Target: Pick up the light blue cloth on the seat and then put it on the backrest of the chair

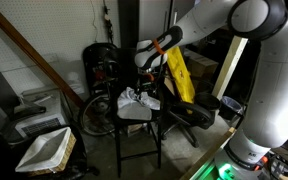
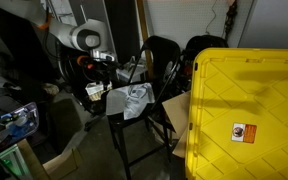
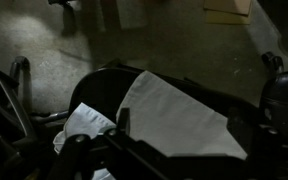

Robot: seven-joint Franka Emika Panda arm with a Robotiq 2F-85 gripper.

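My open gripper keeps moving down to the light blue cloth [image 2: 140, 95] and toward its folds [image 2: 134, 105] until the fingers are on both sides of one fold, because the cloth lies crumpled and uncovered on the seat.
The light blue cloth [image 1: 134, 103] lies crumpled on the seat [image 1: 136, 119] of the tall black chair [image 1: 121, 150]. It also shows in an exterior view [image 2: 132, 98] and as a pale sheet in the wrist view [image 3: 174, 115]. The gripper [image 1: 146, 68] hangs a little above the cloth, also seen in an exterior view [image 2: 108, 70]. In the wrist view the gripper [image 3: 181, 125] has its fingers apart, with the cloth showing between them, and holds nothing. The dark backrest [image 2: 160, 60] rises behind the seat.
A yellow board [image 1: 178, 72] leans close by the chair and fills the near right in an exterior view [image 2: 249, 115]. A flat white tray-like box [image 1: 46, 150] sits low at one side. A black office chair [image 2: 202, 48] and clutter crowd round the chair.
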